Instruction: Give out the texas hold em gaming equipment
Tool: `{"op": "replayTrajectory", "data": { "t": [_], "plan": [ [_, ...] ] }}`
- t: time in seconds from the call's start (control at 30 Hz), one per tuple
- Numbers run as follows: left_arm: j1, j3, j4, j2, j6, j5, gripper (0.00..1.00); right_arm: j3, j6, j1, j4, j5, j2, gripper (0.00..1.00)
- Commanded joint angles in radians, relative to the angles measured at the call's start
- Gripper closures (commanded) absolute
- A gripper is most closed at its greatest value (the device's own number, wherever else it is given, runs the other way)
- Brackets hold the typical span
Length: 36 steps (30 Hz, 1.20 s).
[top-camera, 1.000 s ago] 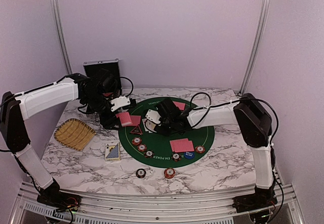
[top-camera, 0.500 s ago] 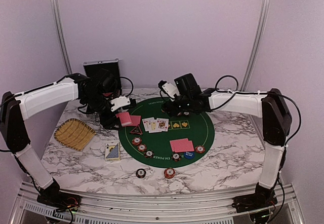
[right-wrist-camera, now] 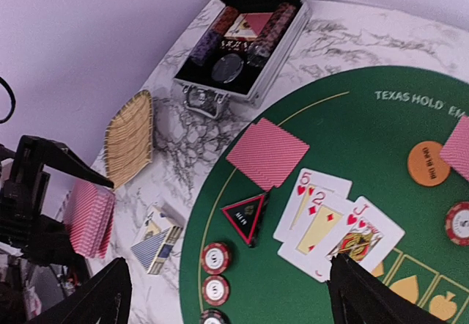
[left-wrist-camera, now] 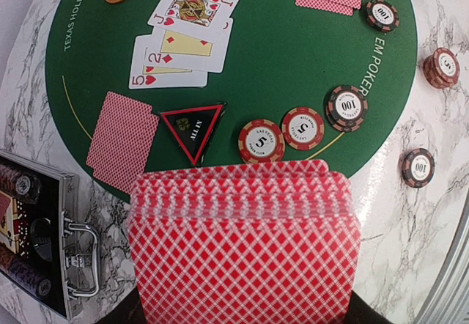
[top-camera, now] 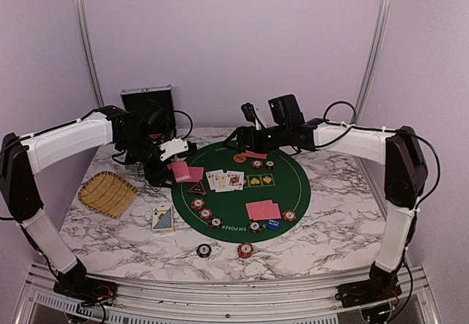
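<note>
My left gripper's fingers have the red deck's loose end [top-camera: 184, 172] sticking out past them, so my right gripper keeps going toward that end and closes on a card there [top-camera: 179, 169].
My left gripper [top-camera: 174, 164] is shut on a thick deck of red-backed cards [left-wrist-camera: 245, 243], held over the mat's left edge. Three face-up cards [top-camera: 225, 180], a five, a two and a jack [right-wrist-camera: 330, 218], lie fanned on the green mat [top-camera: 293, 192]. The dark triangular marker [left-wrist-camera: 193, 126] sits just left of them. Pairs of face-down cards [top-camera: 263, 210] lie at the mat's near, far and left sides. Striped chips [top-camera: 205, 213] line the near-left rim. My right gripper [top-camera: 240, 132] hovers open and empty above the mat's far side, its fingers [right-wrist-camera: 110, 295] spread wide.
The open silver case [top-camera: 146, 100] stands at the back left with chips inside [right-wrist-camera: 242, 45]. A yellow straw tray [top-camera: 108, 192] and a card box [top-camera: 163, 219] lie left of the mat. Two chip stacks [top-camera: 245, 250] sit off the mat near the front edge.
The right arm has lifted off the face-up cards and drawn back to the mat's far side, its jaws spreading wider. The three cards stay on the mat. The left arm has not moved.
</note>
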Motion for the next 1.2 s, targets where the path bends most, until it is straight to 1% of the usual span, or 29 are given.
{"op": "replayTrajectory", "data": {
  "t": [0.0,0.07,0.13,0.27,0.6,0.8,1.17],
  "plan": [
    [0.004,0.006,-0.004,-0.026,-0.012,0.016,1.00,-0.026,0.267,0.001,0.118,-0.222,0.059,0.08],
    [0.004,0.014,-0.003,-0.021,-0.016,0.023,1.00,-0.052,0.367,0.007,0.240,-0.282,0.076,0.06],
    [0.004,0.020,-0.002,-0.019,-0.020,0.031,1.00,-0.051,0.430,0.026,0.308,-0.318,0.102,0.05],
    [0.004,0.022,-0.002,-0.015,-0.022,0.047,1.00,-0.007,0.462,0.071,0.327,-0.348,0.149,0.04],
    [0.003,0.026,-0.002,-0.013,-0.017,0.057,1.00,0.009,0.600,0.115,0.489,-0.408,0.213,0.04],
    [0.003,0.031,-0.002,-0.013,-0.026,0.080,1.00,0.050,0.630,0.140,0.508,-0.423,0.255,0.04],
    [0.003,0.042,-0.002,-0.005,-0.024,0.079,1.00,0.132,0.695,0.164,0.563,-0.450,0.333,0.06]
  ]
}}
